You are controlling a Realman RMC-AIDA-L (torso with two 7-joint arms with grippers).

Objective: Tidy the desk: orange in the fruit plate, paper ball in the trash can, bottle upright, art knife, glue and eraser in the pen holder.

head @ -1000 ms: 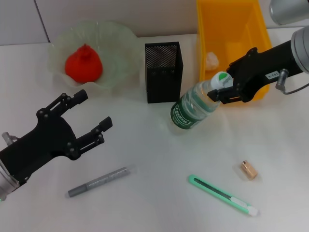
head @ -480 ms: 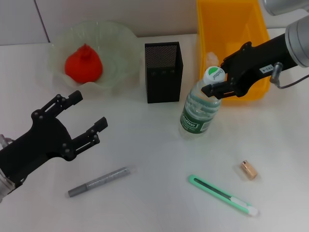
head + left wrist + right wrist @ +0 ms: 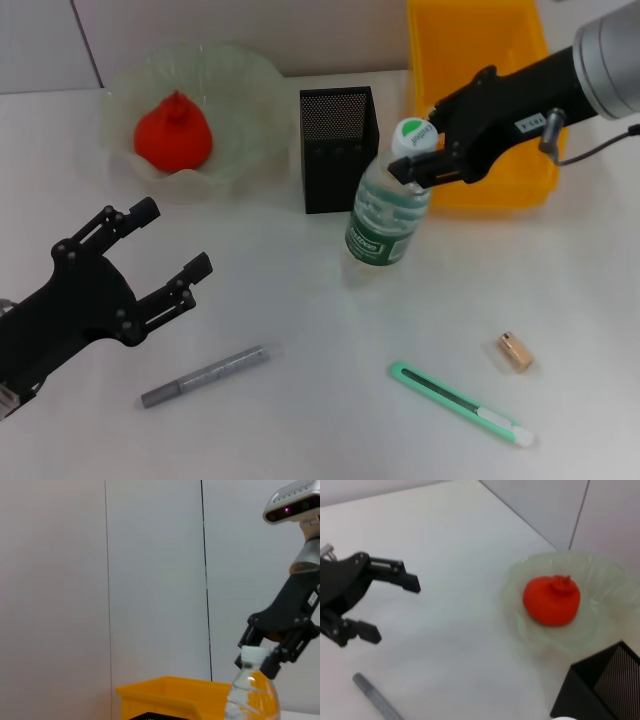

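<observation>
The bottle's neck is in my right gripper, which holds the bottle upright [image 3: 388, 205]. I keep carrying it until it gets to the clear desk [image 3: 70, 170] past the fruit plate.
The clear bottle [image 3: 385, 212] with a green label stands almost upright, its base on the table, next to the black mesh pen holder [image 3: 338, 150]. My right gripper [image 3: 422, 160] is shut on its neck under the white cap; the left wrist view shows that gripper [image 3: 272, 652] on the bottle [image 3: 252, 695]. The orange [image 3: 173, 132] lies in the pale green fruit plate [image 3: 240, 72]. A green art knife [image 3: 460, 403], a small tan eraser [image 3: 515, 351] and a grey glue stick [image 3: 205, 376] lie on the table. My left gripper [image 3: 172, 237] hangs open at the left. The paper ball is hidden.
The yellow trash can [image 3: 480, 60] stands at the back right, behind my right arm. The right wrist view shows the orange [image 3: 551, 600], the plate [image 3: 600, 575], the pen holder [image 3: 600, 690], the left gripper [image 3: 392, 607] and the glue stick [image 3: 375, 697].
My right gripper has raised the bottle from a steep lean to almost upright and carried it left toward the pen holder. The left gripper has drifted back to the lower left.
</observation>
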